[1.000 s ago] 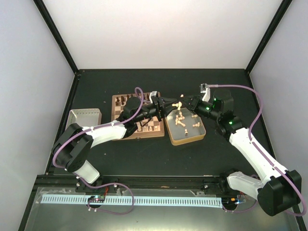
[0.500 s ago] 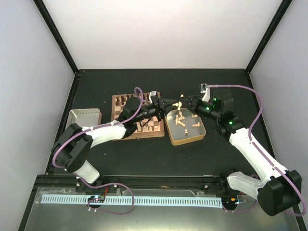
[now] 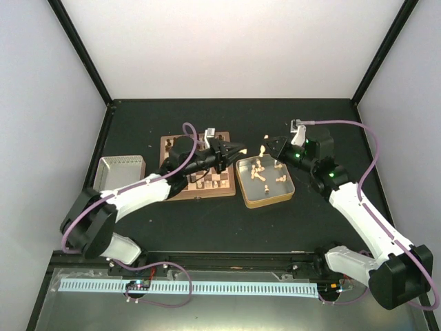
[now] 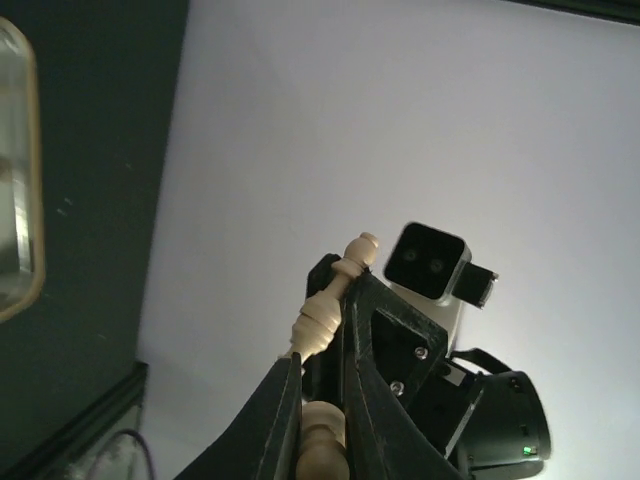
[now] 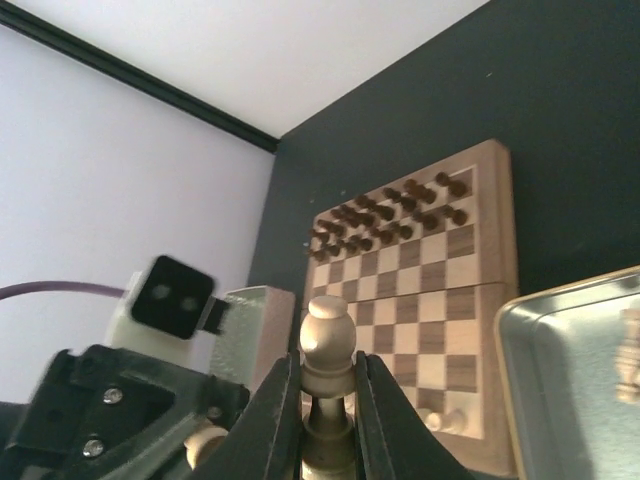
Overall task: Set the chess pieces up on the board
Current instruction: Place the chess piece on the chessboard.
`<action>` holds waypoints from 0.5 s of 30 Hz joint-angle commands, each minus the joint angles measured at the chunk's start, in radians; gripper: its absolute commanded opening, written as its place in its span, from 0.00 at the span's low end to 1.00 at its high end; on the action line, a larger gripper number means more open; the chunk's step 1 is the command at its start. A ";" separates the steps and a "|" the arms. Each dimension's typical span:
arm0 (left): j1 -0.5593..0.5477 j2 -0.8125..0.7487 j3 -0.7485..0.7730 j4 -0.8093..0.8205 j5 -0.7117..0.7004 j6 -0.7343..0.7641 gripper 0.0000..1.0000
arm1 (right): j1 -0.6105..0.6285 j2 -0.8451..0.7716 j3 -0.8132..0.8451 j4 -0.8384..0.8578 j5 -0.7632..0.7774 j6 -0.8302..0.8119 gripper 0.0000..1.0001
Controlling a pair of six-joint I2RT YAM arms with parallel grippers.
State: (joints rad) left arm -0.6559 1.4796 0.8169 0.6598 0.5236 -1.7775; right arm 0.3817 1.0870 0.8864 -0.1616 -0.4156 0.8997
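The pale chess piece's base (image 3: 242, 151) points past the gripper's fingers, so my left gripper should keep going to the board (image 3: 215, 181) and let go once the base stands on its square.
My left gripper (image 3: 240, 147) hangs above the board's (image 3: 225, 181) right edge, shut on a pale chess piece (image 4: 322, 450) whose slim turned end reaches past the fingertips. Facing it from the right, my right gripper (image 3: 267, 147) is shut on another pale chess piece (image 5: 328, 338), gripped at the collar under its round head. In each wrist view the other gripper shows close ahead, slightly to one side. More pale pieces (image 3: 260, 172) lie in the tin (image 3: 265, 205). Two pale pieces (image 5: 445, 420) stand on the board's (image 5: 440, 260) near-right squares.
Dark chessmen (image 3: 178, 143) fill the board's far rows, also visible in the right wrist view as dark chessmen (image 5: 390, 215). A pale ribbed box (image 3: 120, 169) sits left of the board. The gold-rimmed tin lies directly right of the board, below both grippers.
My left gripper has closed on the pale piece and drawn back to the left, away from the right gripper, its arm swinging outward. The right arm has barely moved.
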 commanded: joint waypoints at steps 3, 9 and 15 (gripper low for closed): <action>0.068 -0.187 0.008 -0.590 -0.193 0.579 0.02 | 0.003 -0.022 0.034 -0.108 0.184 -0.135 0.06; 0.088 -0.322 -0.001 -1.031 -0.638 0.977 0.01 | 0.003 -0.018 -0.005 -0.114 0.216 -0.166 0.06; 0.168 -0.309 -0.073 -1.127 -0.794 1.103 0.02 | 0.003 0.006 -0.041 -0.087 0.192 -0.168 0.06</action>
State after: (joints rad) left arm -0.5457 1.1568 0.7906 -0.2844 -0.0887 -0.8604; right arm 0.3820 1.0817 0.8730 -0.2703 -0.2371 0.7567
